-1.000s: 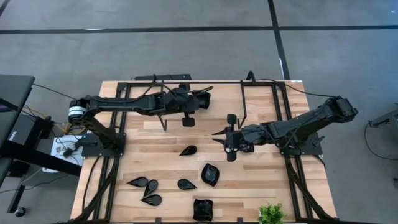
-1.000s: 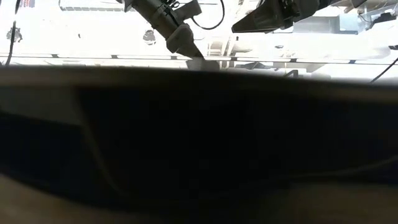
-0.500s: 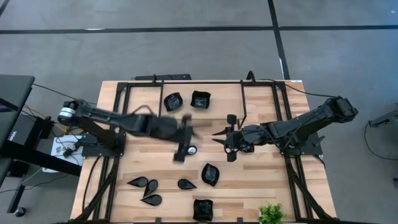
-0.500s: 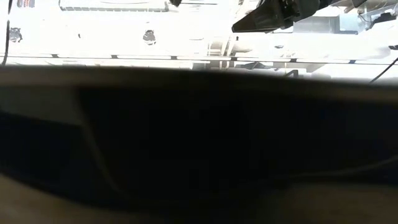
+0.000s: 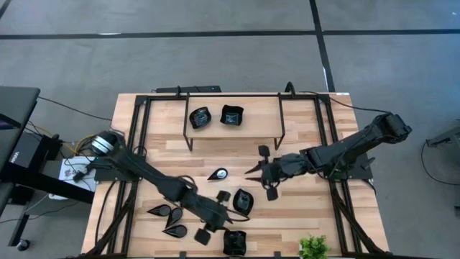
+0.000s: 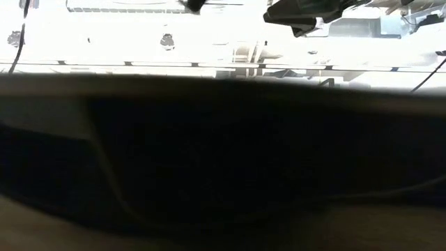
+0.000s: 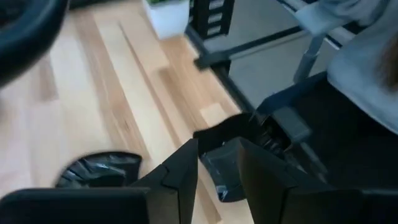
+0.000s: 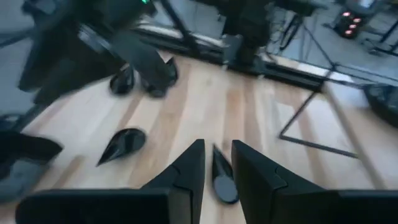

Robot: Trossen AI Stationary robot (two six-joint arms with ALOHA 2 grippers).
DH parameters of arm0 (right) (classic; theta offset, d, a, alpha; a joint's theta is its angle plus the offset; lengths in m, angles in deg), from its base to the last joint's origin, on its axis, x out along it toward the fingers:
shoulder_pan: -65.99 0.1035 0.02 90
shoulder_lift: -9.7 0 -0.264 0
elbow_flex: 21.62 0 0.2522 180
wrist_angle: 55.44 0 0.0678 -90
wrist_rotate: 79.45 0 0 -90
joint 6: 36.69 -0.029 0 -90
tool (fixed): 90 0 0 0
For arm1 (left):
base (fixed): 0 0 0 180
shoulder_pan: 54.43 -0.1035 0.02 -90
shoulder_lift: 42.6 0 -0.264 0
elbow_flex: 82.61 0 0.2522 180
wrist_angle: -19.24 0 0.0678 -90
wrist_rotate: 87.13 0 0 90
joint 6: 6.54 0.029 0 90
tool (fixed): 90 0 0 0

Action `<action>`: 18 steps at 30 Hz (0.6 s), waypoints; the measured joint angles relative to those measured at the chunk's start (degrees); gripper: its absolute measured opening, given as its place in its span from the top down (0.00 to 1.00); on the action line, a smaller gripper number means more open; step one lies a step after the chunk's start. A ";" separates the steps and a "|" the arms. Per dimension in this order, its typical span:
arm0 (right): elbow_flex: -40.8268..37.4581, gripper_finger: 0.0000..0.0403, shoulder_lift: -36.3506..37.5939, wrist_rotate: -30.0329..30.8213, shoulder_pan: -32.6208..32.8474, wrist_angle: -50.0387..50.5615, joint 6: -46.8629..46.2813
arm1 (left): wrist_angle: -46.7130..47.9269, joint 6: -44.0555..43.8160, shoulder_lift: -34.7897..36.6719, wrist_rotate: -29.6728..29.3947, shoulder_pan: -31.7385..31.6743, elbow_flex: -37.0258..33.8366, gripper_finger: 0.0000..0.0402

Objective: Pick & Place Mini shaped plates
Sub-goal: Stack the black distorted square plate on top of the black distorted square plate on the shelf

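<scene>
The square plate's rim point(image 7: 209, 160) is in line with the gap between the left gripper's fingers and clear of the wavy plate, so that gripper should go on moving down until its fingers are on either side of the rim.
Glossy black mini plates lie on the wooden table. A wavy one point(image 5: 200, 117) and a square one point(image 5: 231, 115) rest on the far shelf. A teardrop point(image 5: 217, 174) sits mid-table, a wavy plate point(image 5: 243, 201) nearer, three teardrops point(image 5: 159, 211) point(image 5: 175, 232) near-left, and a square plate point(image 5: 233, 242) at the near edge. My left gripper point(image 5: 228, 219) hovers open between the wavy and square plates; the square plate point(image 7: 224, 174) shows through its gap point(image 7: 219, 186). My right gripper point(image 5: 249, 171) is open just right of the mid-table teardrop point(image 8: 221, 177), seen between its fingers point(image 8: 217, 186).
A black metal shelf point(image 5: 280, 122) stands over the far half of the table. A small green plant point(image 5: 313, 247) sits at the near right corner. My left arm point(image 5: 158, 187) crosses the near-left part. A dark mass point(image 6: 223, 160) blocks most of the low view.
My left gripper has swung fast from the far side, by the two plates on the shelf, across the table to the near edge, and now hangs by the wavy and square plates. My right gripper has shifted slightly toward the near edge and turned a little.
</scene>
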 joint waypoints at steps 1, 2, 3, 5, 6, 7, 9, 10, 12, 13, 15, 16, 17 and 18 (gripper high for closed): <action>-0.09 0.82 -0.10 0.09 0.36 0.60 0.75 | -0.99 -1.21 -1.54 0.04 -0.17 0.00 0.71; -0.20 0.82 -0.10 0.30 0.70 0.76 1.61 | -1.74 -2.45 -3.09 0.23 -0.48 0.00 0.70; -0.20 0.82 -0.10 0.44 0.88 0.10 2.40 | -2.09 -3.92 -4.48 0.28 -0.84 0.00 0.70; -0.11 0.82 -0.08 0.48 0.86 -0.24 3.23 | -2.73 -7.00 -6.96 1.82 -1.88 -0.01 0.70; -0.11 0.82 -0.08 0.51 0.81 -0.22 3.25 | -3.27 -8.50 -7.97 4.14 -2.48 -0.04 0.70; -0.11 0.82 -0.08 0.76 0.75 -0.34 3.25 | -4.27 -9.59 -8.81 6.26 -3.04 -0.04 0.70; -0.11 0.82 -0.08 1.54 0.67 -0.44 3.90 | -6.85 -11.14 -10.29 9.41 -3.92 -0.04 0.70; -0.11 0.82 -0.08 1.64 0.67 -0.56 4.52 | -7.74 -12.35 -10.87 10.67 -4.28 -0.04 0.70; -0.11 0.82 -0.08 1.60 0.44 -0.57 5.97 | -8.11 -14.89 -11.88 13.12 -5.11 -0.04 0.70; -0.11 0.82 -0.08 1.60 0.31 -0.58 6.51 | -8.05 -15.63 -12.26 13.36 -5.28 -0.04 0.70; -0.11 0.82 -0.08 1.63 0.14 -0.90 6.71 | -8.20 -15.77 -12.83 13.38 -5.37 -0.04 0.70; -0.11 0.82 -0.08 1.63 -0.08 -0.94 6.69 | -8.47 -15.63 -13.11 13.37 -5.30 -0.04 0.70; -0.11 0.82 -0.08 1.62 -0.23 -1.07 6.53 | -9.18 -15.62 -13.66 13.37 -5.01 -0.01 0.70; -0.11 0.82 -0.08 1.62 -0.34 -1.10 6.13 | -9.47 -15.65 -14.21 13.35 -4.66 0.02 0.70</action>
